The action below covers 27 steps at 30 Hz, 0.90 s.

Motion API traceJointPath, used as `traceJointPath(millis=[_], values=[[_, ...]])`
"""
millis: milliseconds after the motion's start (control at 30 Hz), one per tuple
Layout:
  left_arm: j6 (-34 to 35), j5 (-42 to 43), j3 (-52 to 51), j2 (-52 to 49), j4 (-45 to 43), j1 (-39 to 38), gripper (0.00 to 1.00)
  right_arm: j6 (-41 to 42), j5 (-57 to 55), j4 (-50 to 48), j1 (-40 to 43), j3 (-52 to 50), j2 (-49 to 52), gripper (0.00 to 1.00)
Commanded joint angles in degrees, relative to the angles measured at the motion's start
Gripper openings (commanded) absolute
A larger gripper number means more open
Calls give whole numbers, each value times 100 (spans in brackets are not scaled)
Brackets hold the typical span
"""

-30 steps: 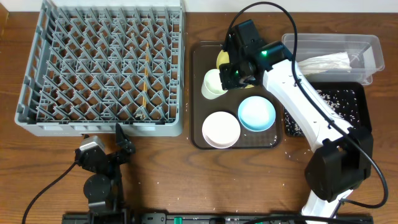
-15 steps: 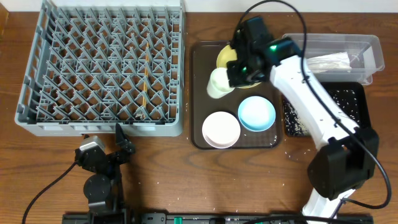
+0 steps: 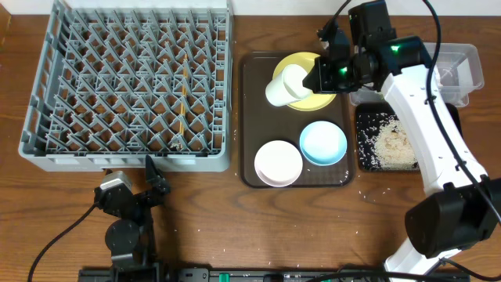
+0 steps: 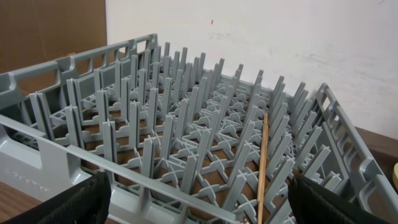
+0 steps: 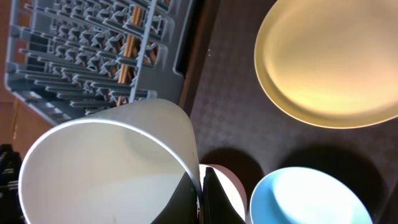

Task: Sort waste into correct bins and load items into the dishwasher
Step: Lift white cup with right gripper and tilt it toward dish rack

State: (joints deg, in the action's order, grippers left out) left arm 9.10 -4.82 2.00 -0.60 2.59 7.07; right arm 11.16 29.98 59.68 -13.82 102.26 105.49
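The small white cup is in my right gripper, over the brown tray, and the grey dish rack [image 3: 133, 86] is on my left side, so my left gripper should take hold of the cup's loose end [image 3: 275, 92].
My right gripper [image 3: 308, 81] is shut on the rim of the small white cup [image 3: 282, 85] and holds it tilted above the round yellow plate [image 3: 317, 99] at the back of the brown tray. In the right wrist view one finger [image 5: 200, 194] is inside the cup [image 5: 106, 168] and one outside, with the plate [image 5: 329, 62] below. The light blue bowl [image 3: 322, 144] and white bowl [image 3: 278, 163] sit on the tray's front. The grey dish rack [image 3: 133, 78] is at the left. My left gripper [image 3: 154, 175] is open and empty in front of the rack [image 4: 186, 143].
The brown tray [image 3: 246, 117] stands between the rack and the bins. The black tray [image 3: 358, 145] holds white rice scraps [image 3: 395, 145]. The clear tub [image 3: 470, 66] is behind it, partly under my right arm; the wrapper is hidden. A wooden stick [image 4: 263, 162] lies in the rack.
My right gripper has lifted the cup and carried it back and to the right, from the tray's left side to over the yellow plate. The left arm has not moved.
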Motion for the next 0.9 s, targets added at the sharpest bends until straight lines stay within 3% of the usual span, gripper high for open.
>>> traceJointPath(millis=[0,867], values=[[-50,-31,-177,0,98,13,92,-162,326,11,13,122,-114,1],[-50,-31,-177,0,98,13,92,-356,286,13,15,122,-114,1]])
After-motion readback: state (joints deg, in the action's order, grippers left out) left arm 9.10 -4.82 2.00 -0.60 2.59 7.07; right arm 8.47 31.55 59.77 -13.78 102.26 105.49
